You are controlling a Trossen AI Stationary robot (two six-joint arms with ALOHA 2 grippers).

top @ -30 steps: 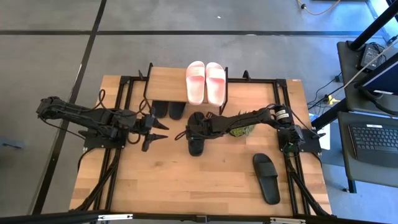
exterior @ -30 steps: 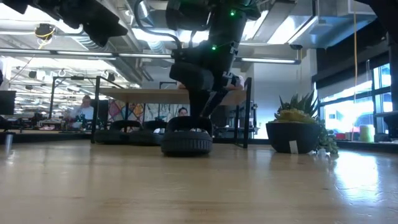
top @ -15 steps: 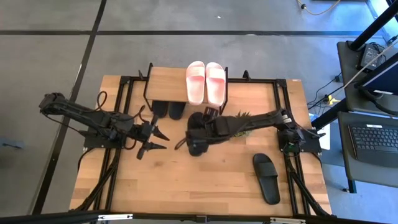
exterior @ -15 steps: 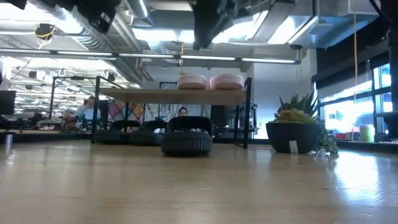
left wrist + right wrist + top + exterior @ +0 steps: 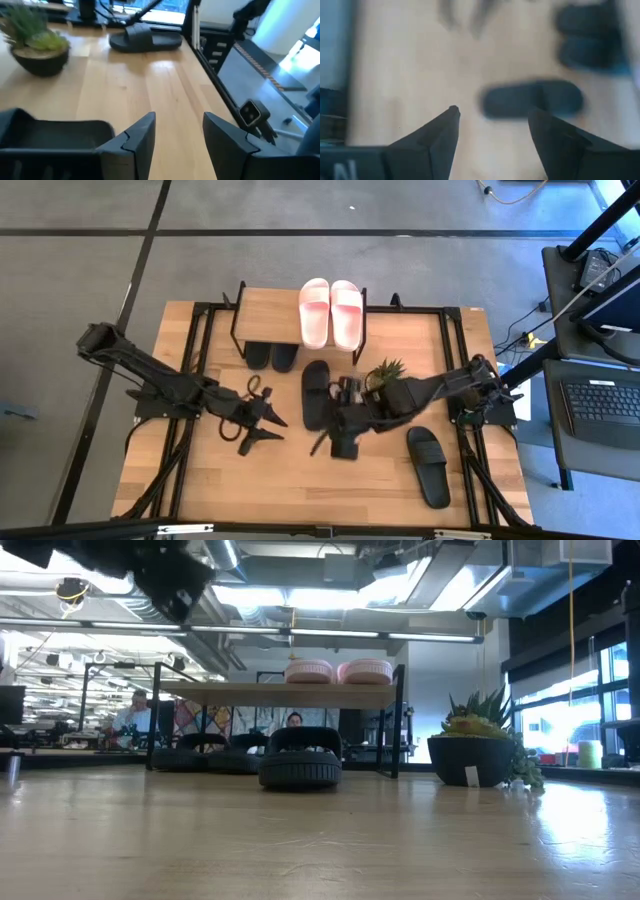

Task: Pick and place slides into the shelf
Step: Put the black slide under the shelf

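Note:
My right gripper needs to move back from the single black slide's near end (image 5: pixel 315 421), which it is crowding, before my left gripper pushes the slide under the shelf (image 5: pixel 316 356).
A pale pink pair of slides (image 5: pixel 330 313) (image 5: pixel 338 671) lies on the shelf's plank top (image 5: pixel 268 312) (image 5: pixel 250 692). One black pair (image 5: pixel 272 357) (image 5: pixel 205 758) sits on the table under the shelf. A single black slide (image 5: pixel 316 393) (image 5: pixel 300 762) (image 5: pixel 532 99) lies sole-down in front of the shelf. Another black slide (image 5: pixel 428 466) (image 5: pixel 145 39) lies near the table's right near corner. My left gripper (image 5: pixel 262 430) (image 5: pixel 177 137) is open, left of the single slide and nearer. My right gripper (image 5: pixel 335 442) (image 5: pixel 492 125) is open, above the table just near of that slide.
A potted plant (image 5: pixel 385 375) (image 5: pixel 470 750) (image 5: pixel 40 47) stands right of the single slide, close to my right arm. Black frame rails (image 5: pixel 455 350) run along both table sides. Bare wood (image 5: pixel 290 485) lies toward the near edge. People sit in the room beyond.
My right gripper has let go of the single black slide, risen off it and drawn back toward the near edge. The slide stays flat where it was. My left gripper has moved toward the near edge and to the right.

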